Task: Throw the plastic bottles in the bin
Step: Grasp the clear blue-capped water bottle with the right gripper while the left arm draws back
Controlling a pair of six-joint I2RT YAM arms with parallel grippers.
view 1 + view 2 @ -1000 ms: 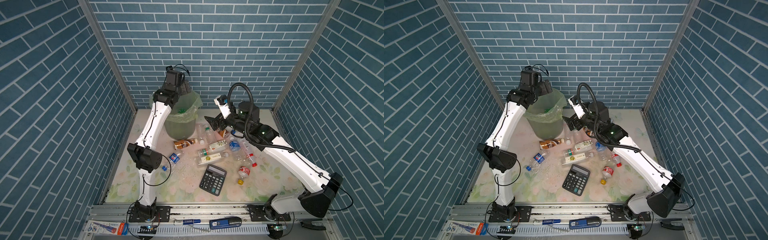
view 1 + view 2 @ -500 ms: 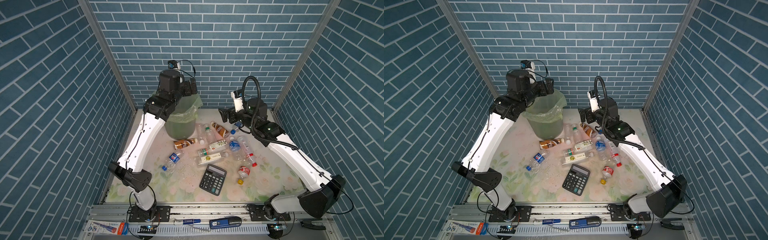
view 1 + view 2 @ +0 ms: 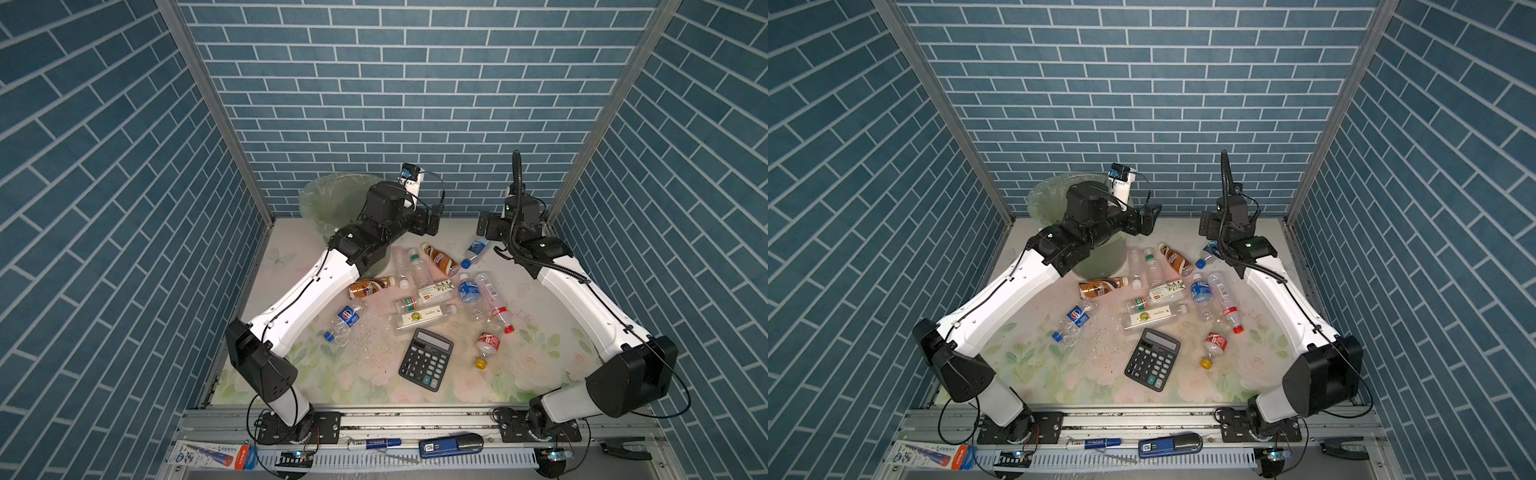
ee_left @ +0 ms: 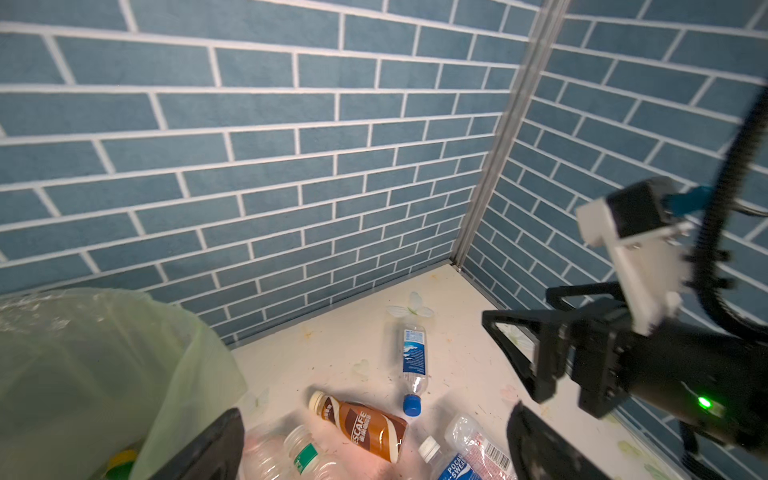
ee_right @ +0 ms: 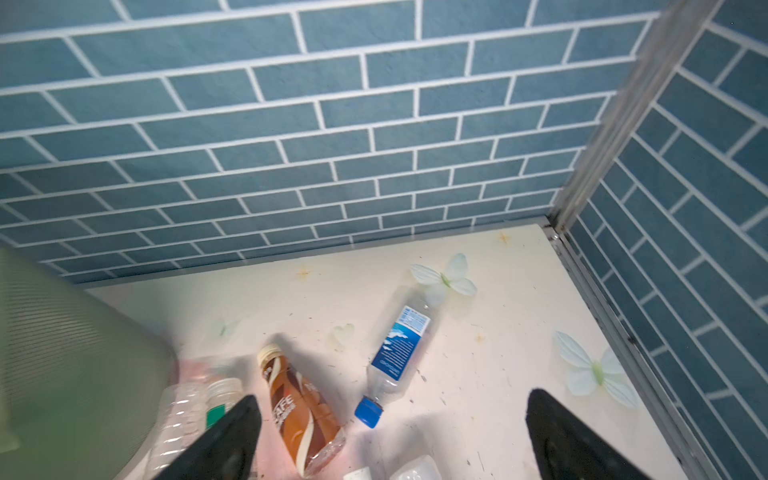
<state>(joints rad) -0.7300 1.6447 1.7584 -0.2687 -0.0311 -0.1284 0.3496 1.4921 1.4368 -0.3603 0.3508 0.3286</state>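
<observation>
The blue-labelled bottle [image 5: 385,377] lies clear of the brown bottle, centred ahead of the open fingers, so the robot's right gripper goes on down until its fingers straddle the label [image 5: 401,340].
The bin [image 3: 328,197], lined with a pale green bag, stands at the back left in both top views; its bag [image 4: 83,365] fills a corner of the left wrist view. Several plastic bottles lie on the floral table: a brown one [image 3: 441,260], another brown one [image 3: 369,287], a blue-labelled one [image 3: 476,248] and a Pepsi one [image 3: 347,317]. My left gripper [image 3: 433,218] hangs open just right of the bin, above the brown bottle [image 4: 361,426]. My right gripper [image 3: 484,224] is open at the back right, over the blue-labelled bottle [image 5: 399,349]. Neither holds anything.
A black calculator [image 3: 426,359] lies in front of the bottle heap. Brick walls close in the back and both sides. The two grippers face each other a short way apart; the right gripper [image 4: 523,357] shows in the left wrist view.
My left arm has swung from over the bin to its right and come lower. My right gripper has drawn back from the middle towards the back right corner. Both stayed open.
</observation>
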